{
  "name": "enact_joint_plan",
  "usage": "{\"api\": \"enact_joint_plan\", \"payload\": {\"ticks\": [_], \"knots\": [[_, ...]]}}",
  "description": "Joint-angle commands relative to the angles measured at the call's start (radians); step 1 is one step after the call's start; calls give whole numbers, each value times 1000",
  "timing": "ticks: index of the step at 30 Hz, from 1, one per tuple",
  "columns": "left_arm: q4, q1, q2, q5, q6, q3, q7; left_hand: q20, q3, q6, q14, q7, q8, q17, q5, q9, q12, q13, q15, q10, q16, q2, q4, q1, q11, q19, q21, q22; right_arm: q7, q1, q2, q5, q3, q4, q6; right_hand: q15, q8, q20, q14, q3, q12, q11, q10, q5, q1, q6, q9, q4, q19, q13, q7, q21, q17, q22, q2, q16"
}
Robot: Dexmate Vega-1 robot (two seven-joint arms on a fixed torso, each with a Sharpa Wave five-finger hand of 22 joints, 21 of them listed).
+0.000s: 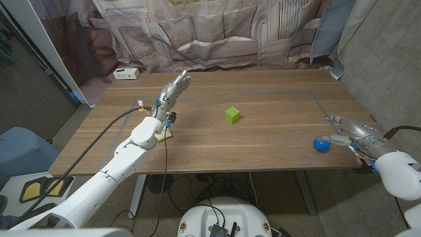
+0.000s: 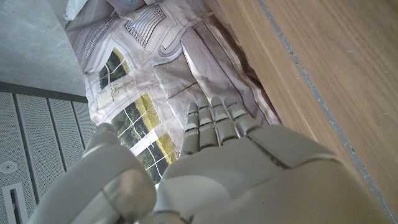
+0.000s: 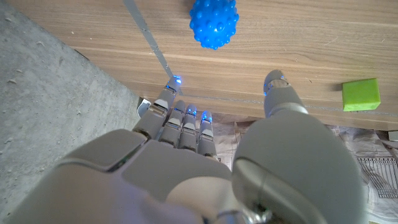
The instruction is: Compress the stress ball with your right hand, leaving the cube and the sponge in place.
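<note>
I expect the blue stress ball (image 1: 321, 145) to squash into an oblong when I squeeze it and then spring back round, because its bumpy skin (image 3: 214, 23) shows an even, dent-free outline.
The blue bumpy stress ball (image 1: 321, 143) (image 3: 213, 22) lies near the table's right front corner. My right hand (image 1: 352, 131) (image 3: 205, 155) hovers just to the right of it, fingers (image 3: 185, 119) spread and apart from the ball, holding nothing. A green cube (image 1: 231, 115) (image 3: 360, 94) stands at mid-table. A pale yellow sponge (image 1: 163, 133) peeks out under my left forearm, mostly hidden. My left hand (image 1: 176, 87) (image 2: 217, 143) is raised over the table's left part, fingers straight and empty.
A white box (image 1: 125, 73) sits at the table's far left corner. Grey tape lines (image 1: 316, 102) (image 3: 146, 34) mark the wooden table (image 1: 276, 85). A printed curtain (image 1: 217, 33) hangs behind. The table's right edge is close to my right hand.
</note>
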Motion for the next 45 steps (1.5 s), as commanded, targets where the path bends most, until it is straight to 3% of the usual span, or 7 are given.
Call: {"api": "enact_joint_plan", "payload": {"ticks": [1,21,45], "knots": [[-9,0,-2,2,7,-1,6,6,1,12,9,0,1,3,-1,4,-4,2,3,10,0,4,-7,8,0,7,-1,5,72,26,-66,32,-17,16,-72,-5,-1,-4,18,4,-2,3,-2,-1,9,-6,2,9,19,4,-1,5,3,2,2,9],[15,-13,-9,-5,-3,2,-6,8,2,14,11,-1,0,3,-2,4,-5,2,5,12,0,8,-8,8,0,7,-2,5,125,65,-194,57,-70,34,-188,-1,3,-3,27,4,4,8,10,-1,20,-1,3,10,36,4,10,6,4,0,2,12],[44,-44,-32,-5,13,26,-11,9,3,18,11,0,0,4,-3,4,-6,2,5,15,-1,12,-10,8,-4,6,-2,5,93,125,-329,123,-157,95,-266,-8,11,-2,79,0,14,12,44,-1,39,23,3,12,92,4,32,14,5,-1,0,29]]}}
